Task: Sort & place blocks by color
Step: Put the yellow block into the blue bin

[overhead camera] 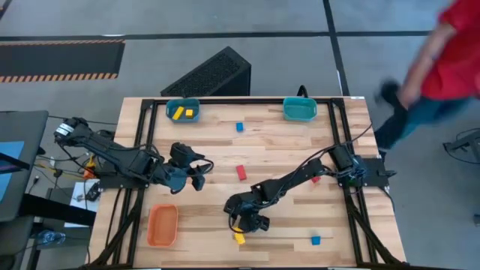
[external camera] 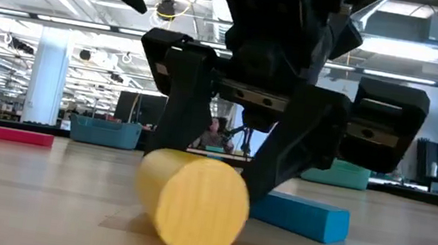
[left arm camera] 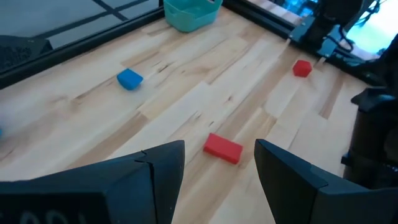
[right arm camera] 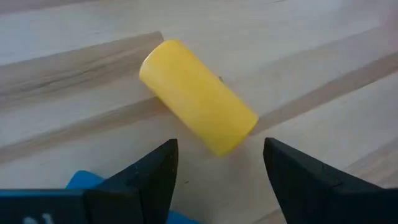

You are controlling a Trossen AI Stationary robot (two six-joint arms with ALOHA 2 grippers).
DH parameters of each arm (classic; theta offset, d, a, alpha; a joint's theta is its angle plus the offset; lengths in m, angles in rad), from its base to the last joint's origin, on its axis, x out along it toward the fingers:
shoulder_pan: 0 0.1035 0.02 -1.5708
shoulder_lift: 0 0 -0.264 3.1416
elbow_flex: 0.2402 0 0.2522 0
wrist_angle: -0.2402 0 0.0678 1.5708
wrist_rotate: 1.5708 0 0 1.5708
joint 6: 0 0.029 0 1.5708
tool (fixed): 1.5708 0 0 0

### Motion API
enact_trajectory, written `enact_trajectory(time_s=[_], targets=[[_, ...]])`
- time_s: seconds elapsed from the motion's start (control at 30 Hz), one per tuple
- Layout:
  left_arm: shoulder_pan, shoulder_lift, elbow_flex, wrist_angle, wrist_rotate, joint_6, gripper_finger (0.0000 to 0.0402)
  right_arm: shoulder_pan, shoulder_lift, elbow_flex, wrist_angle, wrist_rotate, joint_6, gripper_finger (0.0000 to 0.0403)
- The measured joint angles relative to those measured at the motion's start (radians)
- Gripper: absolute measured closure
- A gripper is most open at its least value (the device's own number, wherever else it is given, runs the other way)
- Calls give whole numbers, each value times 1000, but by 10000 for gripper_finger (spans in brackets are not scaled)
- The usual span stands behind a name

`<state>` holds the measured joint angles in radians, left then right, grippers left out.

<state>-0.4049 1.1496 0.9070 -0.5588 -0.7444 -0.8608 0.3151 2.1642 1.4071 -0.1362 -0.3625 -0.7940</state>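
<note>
The yellow cylinder block (right arm camera: 198, 96) lies slanted to my right gripper's fingers, so I should lift clear and turn that gripper to straddle the cylinder block's round sides (right arm camera: 211, 90).
My right gripper (overhead camera: 244, 224) is open, low over the table near its near edge. A yellow cylinder block (right arm camera: 198, 113) lies on its side on the table just ahead of the fingertips (right arm camera: 163, 163), which I cannot see touching it. It also shows in the low view (external camera: 194, 204) and the high view (overhead camera: 239, 238). A blue block (external camera: 301, 215) lies on the table right beside that gripper. My left gripper (overhead camera: 196, 174) is open and empty above the table's middle left, with a red bar (left arm camera: 222, 148) on the table ahead of it.
A teal tray (overhead camera: 182, 110) holding yellow blocks stands at the far left, a second teal tray (overhead camera: 300, 109) at the far right, an orange tray (overhead camera: 162, 225) near left. Loose blocks: blue (overhead camera: 240, 127), red, red (overhead camera: 316, 178), blue (overhead camera: 316, 240). A person in red (overhead camera: 450, 60) stands beyond the table's right.
</note>
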Motion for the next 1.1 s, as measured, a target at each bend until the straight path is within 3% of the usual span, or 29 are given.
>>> enact_trajectory(time_s=[0.3, 0.5, 0.63, 0.8, 0.93, 1.1], targets=[[0, -9, 0, -5, 3, 36, 219, -5, 0, 0, -20, -33, 6, 217], [1, -10, 0, -12, 29, 57, 219, -29, -10, 40, -28, -23, 176, 233], [1, -10, 0, -11, 60, 118, 219, -38, -11, 117, -115, -21, 291, 222], [1, -14, 0, -10, 59, 203, 219, -33, -12, 176, -210, 1, 268, 186], [4, -34, 0, -10, 55, 269, 219, -22, -12, 183, -190, -1, 292, 164], [21, -67, 0, -39, 56, 383, 219, -6, -13, 184, -164, 56, 695, 161]])
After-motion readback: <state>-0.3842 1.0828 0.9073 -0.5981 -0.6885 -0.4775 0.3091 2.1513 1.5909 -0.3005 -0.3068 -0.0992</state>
